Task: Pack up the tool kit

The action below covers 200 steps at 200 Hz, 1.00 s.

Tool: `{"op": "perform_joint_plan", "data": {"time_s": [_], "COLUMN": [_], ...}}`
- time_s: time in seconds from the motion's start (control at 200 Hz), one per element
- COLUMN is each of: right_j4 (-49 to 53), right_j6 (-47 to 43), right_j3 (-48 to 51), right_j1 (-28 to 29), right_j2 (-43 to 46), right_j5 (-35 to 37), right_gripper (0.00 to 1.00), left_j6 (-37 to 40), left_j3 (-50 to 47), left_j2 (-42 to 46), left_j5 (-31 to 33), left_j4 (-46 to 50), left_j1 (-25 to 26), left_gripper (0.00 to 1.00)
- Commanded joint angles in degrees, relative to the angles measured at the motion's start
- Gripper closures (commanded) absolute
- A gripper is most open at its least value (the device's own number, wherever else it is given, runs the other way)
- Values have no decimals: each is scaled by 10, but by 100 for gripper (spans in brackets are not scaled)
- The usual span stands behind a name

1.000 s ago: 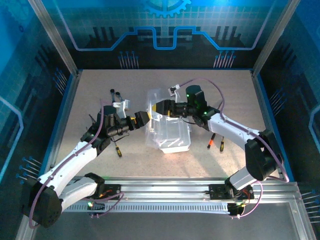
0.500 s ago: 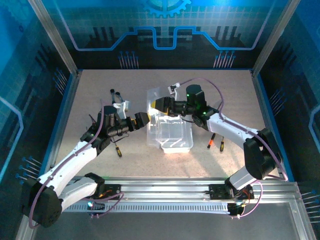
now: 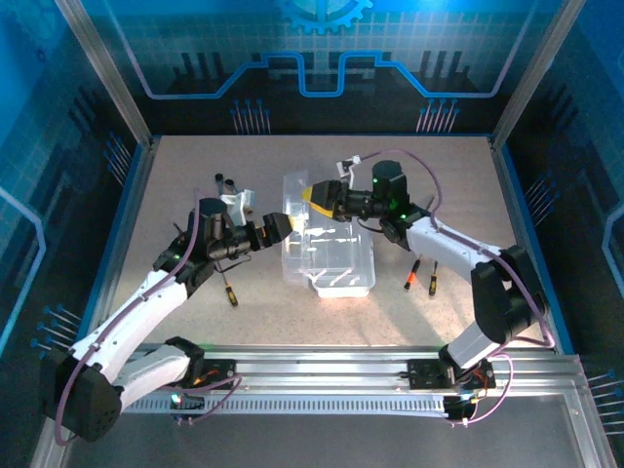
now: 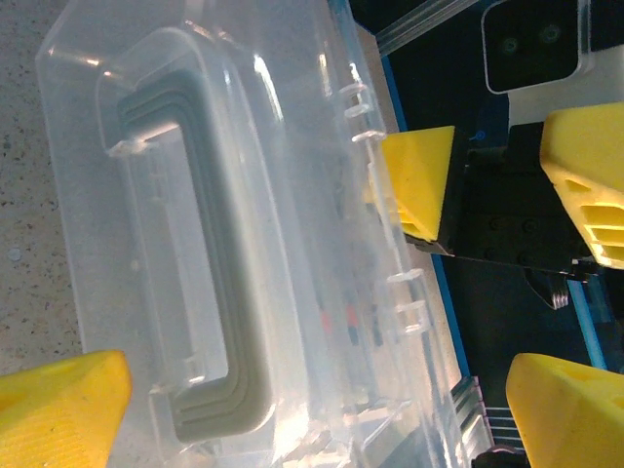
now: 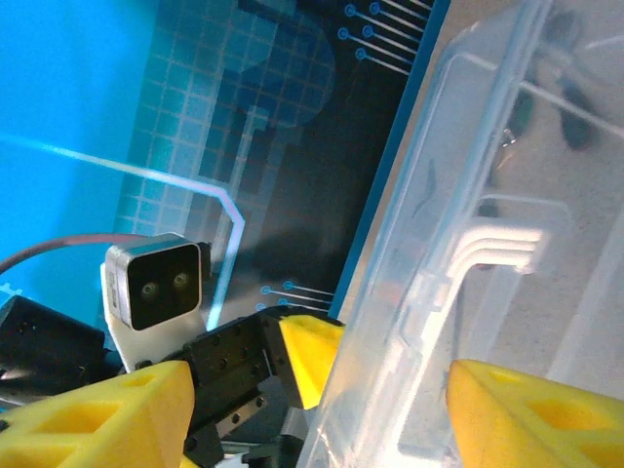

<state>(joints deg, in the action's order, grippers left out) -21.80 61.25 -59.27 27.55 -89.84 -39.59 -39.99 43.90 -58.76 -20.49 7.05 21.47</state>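
Observation:
Next, my left gripper lays the lid flat by reaching over its edge, because the lid is standing half raised and the gripper is on the lid's outer side.
The clear plastic case of the tool kit sits mid-table with its lid raised on the left side. My left gripper is open, and the lid with its grey handle stands between its yellow fingers. My right gripper comes from the other side, also open and straddling the lid's edge. One of its fingers stands apart from the plastic. Red and black screwdriver handles show faintly through the lid.
Loose screwdrivers lie on the table: one left of the case, two to its right, and dark ones at the back left. Blue walls and metal rails enclose the table.
My right gripper has moved slightly back. My left gripper has risen slightly. My left gripper's jaws stay as wide as before, while my right gripper's have opened wider.

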Motion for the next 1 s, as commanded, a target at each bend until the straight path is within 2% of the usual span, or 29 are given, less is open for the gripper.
{"op": "perform_joint_plan", "data": {"time_s": [0.0, 0.11, 0.185, 0.35, 0.485, 0.585, 0.735, 0.87, 0.996], "right_j4": [57, 106, 165, 318, 389, 406, 409, 389, 370], "right_j6": [-56, -89, -131, -243, -291, -304, -323, -325, -325], "right_j3": [-15, -13, -12, -5, 30, 70, 124, 157, 175], "right_j1": [-3, -12, -27, -73, -112, -133, -151, -158, -163], "right_j2": [32, 51, 76, 146, 186, 206, 210, 207, 201], "right_j5": [2, 12, 35, 136, 222, 262, 279, 266, 251], "right_gripper": [30, 29, 29, 26, 24, 24, 24, 24, 24], "left_j6": [18, 23, 41, 84, 116, 126, 138, 144, 149], "left_j3": [27, 41, 68, 159, 270, 337, 424, 471, 495], "left_j2": [-15, -28, -37, -73, -133, -176, -243, -297, -334], "left_j5": [-18, -14, 17, 107, 169, 206, 285, 334, 349], "left_j4": [28, 47, 95, 227, 331, 373, 438, 478, 496], "left_j1": [-5, -5, -4, 6, 34, 58, 104, 126, 138], "left_gripper": [1, 1, 1, 1, 1, 1, 1, 1, 1]}}
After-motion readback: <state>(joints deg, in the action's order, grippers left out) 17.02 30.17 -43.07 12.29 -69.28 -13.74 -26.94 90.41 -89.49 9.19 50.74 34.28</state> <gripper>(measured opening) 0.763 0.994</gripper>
